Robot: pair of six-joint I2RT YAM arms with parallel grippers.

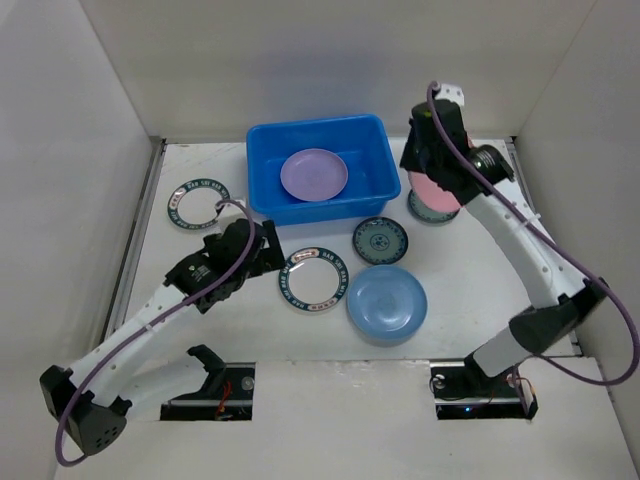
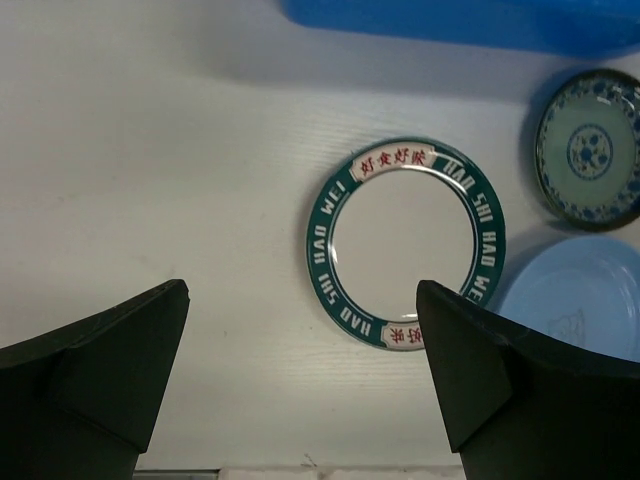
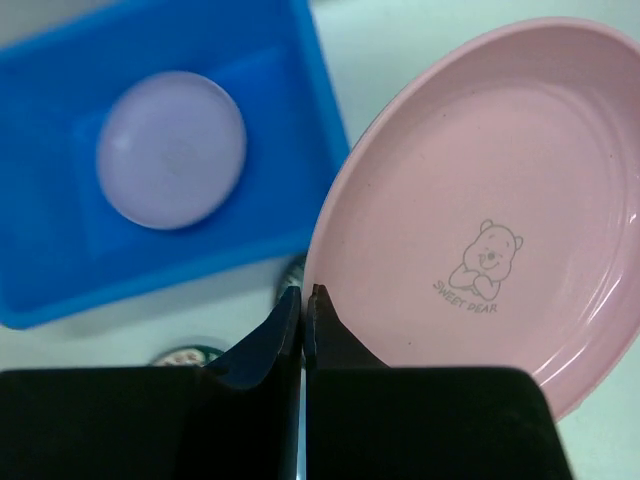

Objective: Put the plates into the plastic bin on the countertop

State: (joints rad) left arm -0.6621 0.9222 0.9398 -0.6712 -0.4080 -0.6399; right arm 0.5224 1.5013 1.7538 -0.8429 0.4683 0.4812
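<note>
The robot's right gripper is holding the pink plate [image 3: 490, 215] face up, and the lilac plate [image 1: 314, 175] lies flat inside the bin, so that gripper should keep going over the bin and let go of its plate there.
The blue plastic bin [image 1: 263, 140] stands at the back of the countertop [image 1: 460, 270] with the lilac plate [image 1: 314, 174] inside it; both show in the right wrist view, the bin [image 3: 290, 100] and the lilac plate [image 3: 171, 148]. My right gripper [image 3: 304, 295] is shut on the rim of the pink plate [image 3: 500, 200] [image 1: 436, 195], held tilted above the table right of the bin. My left gripper [image 2: 300, 330] is open and empty, just left of a white plate with a green rim [image 2: 407, 243], also in the top view [image 1: 314, 279]. A light blue plate [image 1: 386, 303] and a teal plate [image 1: 380, 240] lie nearby.
A second white green-rimmed plate [image 1: 198, 204] lies at the left of the bin. Another teal plate [image 1: 420, 210] lies partly hidden under the pink one. White walls close in the back and both sides.
</note>
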